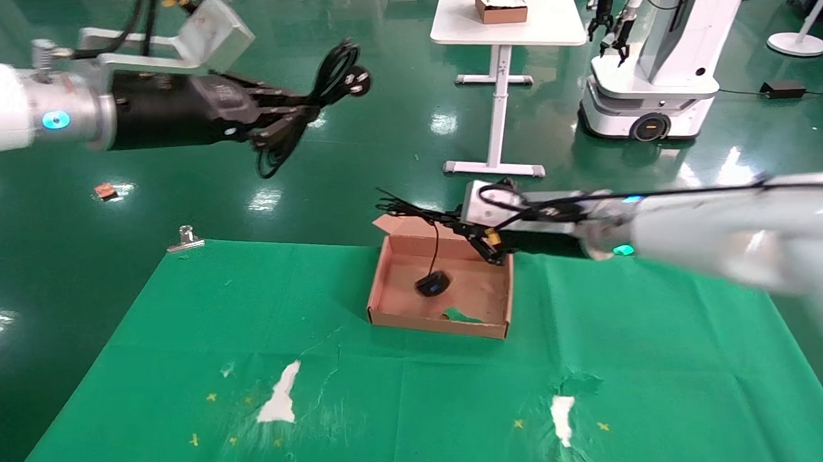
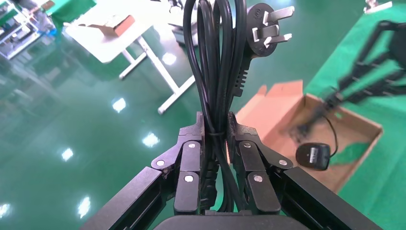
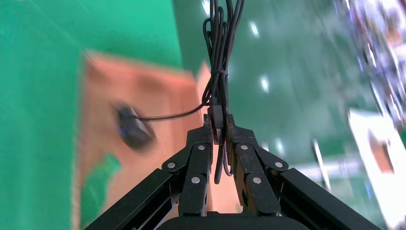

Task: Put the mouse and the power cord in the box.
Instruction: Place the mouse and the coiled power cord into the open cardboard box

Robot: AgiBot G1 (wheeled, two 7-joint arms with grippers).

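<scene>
My right gripper blocks the brown box with the hanging mouse, so it should lay the cable inside, then retreat before my left gripper brings the power cord.
My left gripper is held high over the floor, beyond the left part of the table's far edge. It is shut on the looped black power cord, whose pronged plug sticks out past the fingertips. My right gripper hovers over the far right corner of the brown box. This gripper is shut on the bundled thin cable of the mouse. The black mouse dangles from that cable inside the box; I cannot tell whether it touches the floor of the box.
A green scrap lies in the box. The green cloth has torn white patches near the front. A metal clip stands at its far left corner. Behind are a white table with a smaller brown box and another robot.
</scene>
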